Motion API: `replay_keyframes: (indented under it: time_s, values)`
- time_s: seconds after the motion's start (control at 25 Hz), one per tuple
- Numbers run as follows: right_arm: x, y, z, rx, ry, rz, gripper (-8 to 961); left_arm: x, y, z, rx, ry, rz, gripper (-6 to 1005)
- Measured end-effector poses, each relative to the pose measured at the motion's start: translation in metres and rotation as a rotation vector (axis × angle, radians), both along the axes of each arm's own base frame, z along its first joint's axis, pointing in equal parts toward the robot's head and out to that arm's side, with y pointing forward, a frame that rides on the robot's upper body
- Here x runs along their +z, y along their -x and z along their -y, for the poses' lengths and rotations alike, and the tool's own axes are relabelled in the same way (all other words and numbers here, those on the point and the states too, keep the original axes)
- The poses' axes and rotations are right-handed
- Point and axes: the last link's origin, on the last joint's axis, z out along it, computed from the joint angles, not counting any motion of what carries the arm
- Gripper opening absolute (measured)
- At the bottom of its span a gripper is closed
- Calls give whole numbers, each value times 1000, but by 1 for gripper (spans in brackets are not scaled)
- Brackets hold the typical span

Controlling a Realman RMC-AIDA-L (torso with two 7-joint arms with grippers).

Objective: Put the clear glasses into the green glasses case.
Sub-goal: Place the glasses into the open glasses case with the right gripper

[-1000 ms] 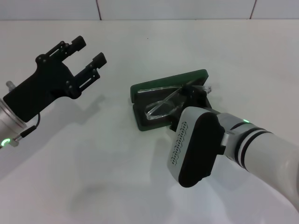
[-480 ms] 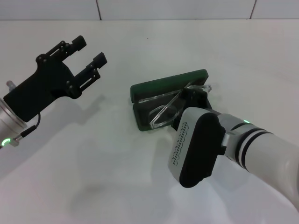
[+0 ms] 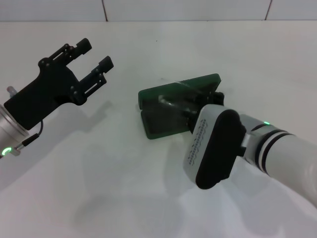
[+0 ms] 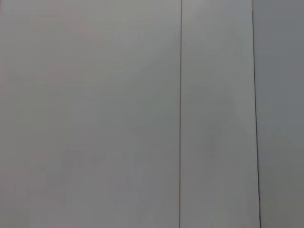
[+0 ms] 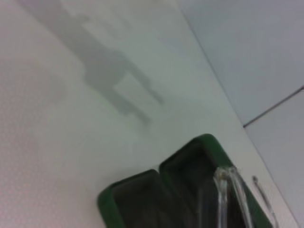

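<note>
The clear glasses slant across the green glasses case with a temple over the lid (image 3: 173, 82), so next my right gripper turns them along the tray (image 3: 166, 125) before lowering them.
The green glasses case (image 3: 157, 124) lies open at the middle of the white table, its lid (image 3: 198, 82) tipped up on the far side. The clear glasses (image 3: 171, 99) hang as a faint blur over the case's open tray. My right gripper (image 3: 206, 98) holds them from the case's right end, mostly hidden behind its white wrist housing. In the right wrist view the clear glasses (image 5: 232, 192) sit just above the dark lining of the green glasses case (image 5: 108, 202). My left gripper (image 3: 95, 53) hovers open and empty at the far left.
White table (image 3: 124, 188) all round the case. A tiled wall (image 3: 188, 10) runs along the back edge. The left wrist view shows only pale panels with dark seams (image 4: 181, 114).
The right arm has shifted a little to the right and back. The glasses have swung with it over the case and now look blurred. The left arm has not moved.
</note>
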Motion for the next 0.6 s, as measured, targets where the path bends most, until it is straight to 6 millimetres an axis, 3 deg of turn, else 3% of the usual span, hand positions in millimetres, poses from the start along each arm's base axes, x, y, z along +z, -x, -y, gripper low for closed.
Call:
replay_keyframes:
  time_s: [0.12, 0.6]
  values:
    - [3, -1, -1, -17, -8, -9, 286, 0, 0, 0, 0, 0, 0, 664]
    - [3, 2, 2, -19, 25, 3, 315, 2, -2, -3, -6, 2, -1, 664]
